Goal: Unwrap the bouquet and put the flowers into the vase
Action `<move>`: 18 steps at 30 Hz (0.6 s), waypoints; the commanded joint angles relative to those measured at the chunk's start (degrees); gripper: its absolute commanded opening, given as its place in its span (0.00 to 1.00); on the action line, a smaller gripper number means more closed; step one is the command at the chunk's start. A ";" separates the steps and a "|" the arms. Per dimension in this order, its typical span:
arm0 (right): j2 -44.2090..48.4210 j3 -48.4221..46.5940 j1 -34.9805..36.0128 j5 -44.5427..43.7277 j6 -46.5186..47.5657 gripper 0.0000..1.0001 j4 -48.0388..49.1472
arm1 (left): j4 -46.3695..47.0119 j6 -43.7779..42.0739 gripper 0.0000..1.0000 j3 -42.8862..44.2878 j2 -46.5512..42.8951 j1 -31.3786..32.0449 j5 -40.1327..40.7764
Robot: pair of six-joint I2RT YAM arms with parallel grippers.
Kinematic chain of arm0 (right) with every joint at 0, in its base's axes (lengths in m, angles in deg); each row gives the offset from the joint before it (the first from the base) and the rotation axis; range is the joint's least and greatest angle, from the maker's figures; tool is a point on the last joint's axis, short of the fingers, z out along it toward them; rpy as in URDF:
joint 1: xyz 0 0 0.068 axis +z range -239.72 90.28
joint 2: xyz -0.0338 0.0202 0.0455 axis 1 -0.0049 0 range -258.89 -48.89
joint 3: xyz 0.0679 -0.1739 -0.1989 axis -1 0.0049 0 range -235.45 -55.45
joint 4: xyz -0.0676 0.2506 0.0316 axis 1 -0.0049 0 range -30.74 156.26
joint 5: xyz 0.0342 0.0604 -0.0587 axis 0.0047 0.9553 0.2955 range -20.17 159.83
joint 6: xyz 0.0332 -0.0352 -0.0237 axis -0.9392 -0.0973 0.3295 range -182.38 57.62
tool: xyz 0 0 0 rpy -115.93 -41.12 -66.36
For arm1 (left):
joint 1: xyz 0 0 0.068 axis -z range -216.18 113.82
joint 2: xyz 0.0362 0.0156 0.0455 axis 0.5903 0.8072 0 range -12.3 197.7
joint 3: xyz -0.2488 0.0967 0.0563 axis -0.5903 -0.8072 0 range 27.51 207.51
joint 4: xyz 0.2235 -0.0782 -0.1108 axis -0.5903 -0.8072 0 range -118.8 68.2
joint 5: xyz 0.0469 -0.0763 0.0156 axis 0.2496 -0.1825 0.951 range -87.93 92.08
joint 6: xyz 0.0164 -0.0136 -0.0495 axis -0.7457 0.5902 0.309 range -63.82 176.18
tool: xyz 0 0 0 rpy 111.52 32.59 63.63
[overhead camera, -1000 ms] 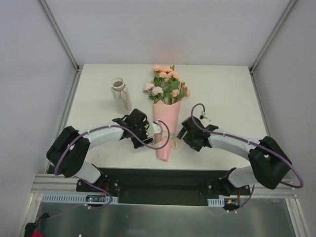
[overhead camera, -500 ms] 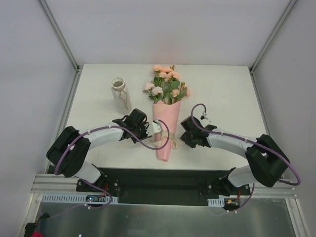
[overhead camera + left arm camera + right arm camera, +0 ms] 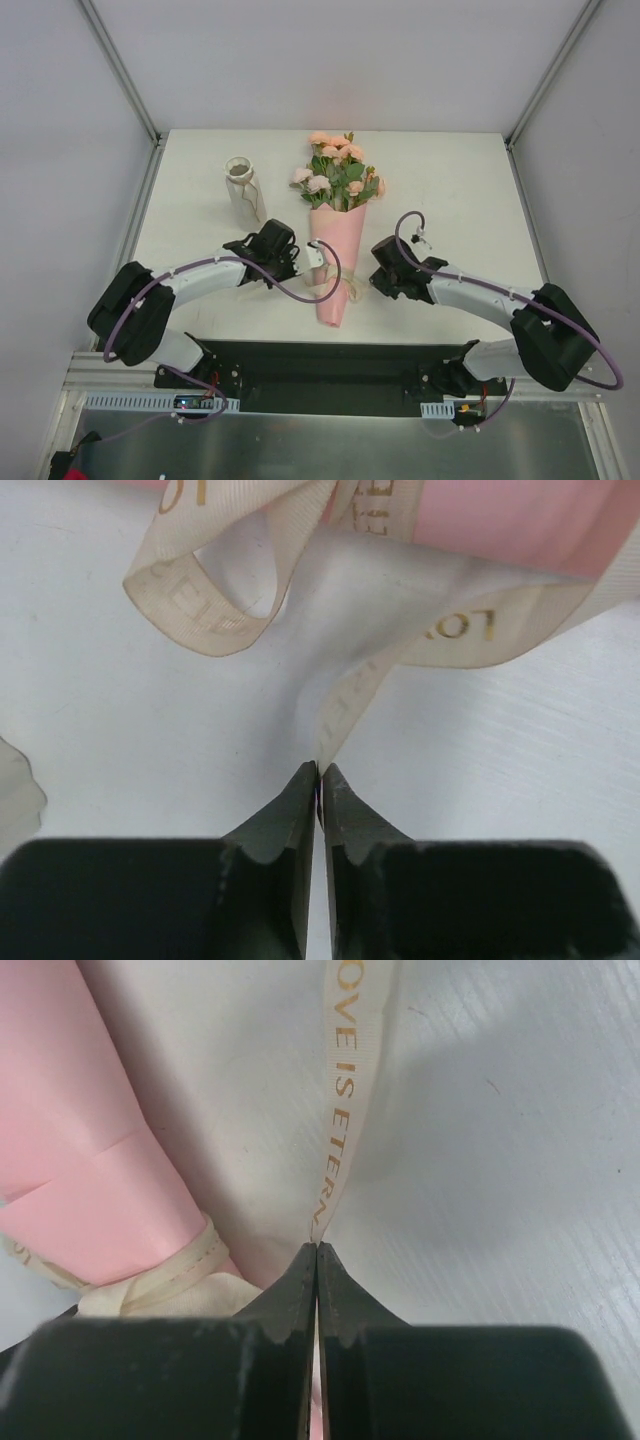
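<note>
My right gripper should keep pulling its ribbon tail away until the bow (image 3: pixel 208 602) opens, then let go, because my left gripper is holding the other ribbon tail (image 3: pixel 355 692) across the cone.
The bouquet (image 3: pixel 331 250) lies in the middle of the table, its peach and pink flowers (image 3: pixel 338 176) pointing away from the arms and its pink paper cone (image 3: pixel 80 1160) tied with cream ribbon (image 3: pixel 400 650). My left gripper (image 3: pixel 318 770) is shut on one ribbon tail, just left of the cone. On the cone's right side, my right gripper (image 3: pixel 316 1250) is shut on the other ribbon tail (image 3: pixel 345 1110), which hangs loose from its tips. The white vase (image 3: pixel 243 190) stands upright at the back left, beyond the left gripper (image 3: pixel 303 262).
The white table (image 3: pixel 450 190) is walled in by grey panels on the left, right and back. A black base strip (image 3: pixel 330 360) runs along the near edge, where both arms are mounted.
Both grippers have shut, each on a ribbon tail beside the cone. The right gripper has shifted slightly right. The bouquet and vase have not moved.
</note>
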 commanded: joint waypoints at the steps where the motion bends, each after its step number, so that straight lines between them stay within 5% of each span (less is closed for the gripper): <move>1: 3.82 0.71 -0.26 -1.72 -1.57 0.01 -0.09 | -2.33 0.16 0.03 1.11 -3.48 0.30 0.85; 11: 14.71 5.63 -7.72 -2.78 -0.35 0.01 -2.55 | -7.95 1.73 0.00 4.27 -7.96 -1.45 1.56; 18: 22.62 -2.18 -23.44 -6.37 10.81 0.01 -12.56 | -18.76 7.72 0.00 13.24 -12.79 -17.53 -9.86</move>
